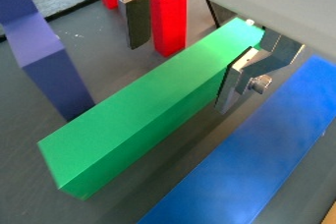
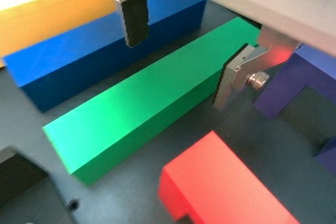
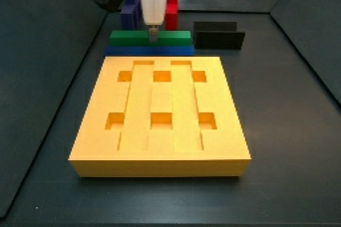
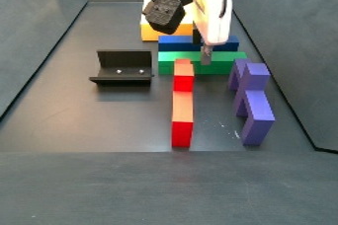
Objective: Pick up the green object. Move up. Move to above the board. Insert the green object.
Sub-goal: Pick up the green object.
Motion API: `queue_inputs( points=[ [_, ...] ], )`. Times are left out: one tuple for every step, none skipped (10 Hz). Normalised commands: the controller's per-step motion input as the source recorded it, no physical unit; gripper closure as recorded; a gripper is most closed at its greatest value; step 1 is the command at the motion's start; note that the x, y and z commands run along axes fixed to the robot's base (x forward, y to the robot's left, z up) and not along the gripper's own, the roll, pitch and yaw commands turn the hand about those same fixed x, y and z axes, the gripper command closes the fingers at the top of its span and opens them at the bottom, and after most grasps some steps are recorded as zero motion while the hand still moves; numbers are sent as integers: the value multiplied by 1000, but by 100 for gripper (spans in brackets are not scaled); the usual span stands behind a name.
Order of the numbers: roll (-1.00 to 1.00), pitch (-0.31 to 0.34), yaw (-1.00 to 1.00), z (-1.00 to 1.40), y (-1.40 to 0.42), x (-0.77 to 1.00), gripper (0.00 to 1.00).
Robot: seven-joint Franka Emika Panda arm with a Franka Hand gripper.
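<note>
The board has a long shallow groove (image 3: 138,104), so when I put the green object (image 3: 151,39) in, it will lie lengthwise along the groove and stick up above the surface.
The green object (image 1: 132,120) is a long green bar lying flat on the dark floor, also visible as the green object (image 2: 138,110), (image 3: 151,40), (image 4: 196,67). My gripper (image 1: 184,71) hangs open and astride it near its middle. One silver finger (image 1: 243,76) stands right beside the bar's side face. The other finger's dark pad (image 2: 132,17) hangs well clear on the opposite side, over the blue bar's edge. Nothing is clamped. The board (image 3: 167,112) is a large orange-yellow slab with six square holes, two bars' width away from my gripper (image 3: 151,34).
A long blue bar (image 2: 105,46) lies between the green object and the board. On the green object's other side stand a red block (image 4: 183,106) and purple blocks (image 4: 251,101). The black fixture (image 4: 122,68) sits off to one side.
</note>
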Motion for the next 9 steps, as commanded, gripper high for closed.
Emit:
queue_inputs(
  points=[
    [-54,-83,-149,-240,3,-160,0],
    [-184,-94,-123,-211,91,-77,0],
    [-224,-100,-151,-197,86,-23,0],
    [-151,-79,-160,-103,77,-34,0],
    [-40,-50,-157,-3,37,-51,0],
    [0,0,0,0,0,0,0],
    [0,0,0,0,0,0,100],
    [0,0,0,0,0,0,100],
    [0,0,0,0,0,0,100]
  ],
)
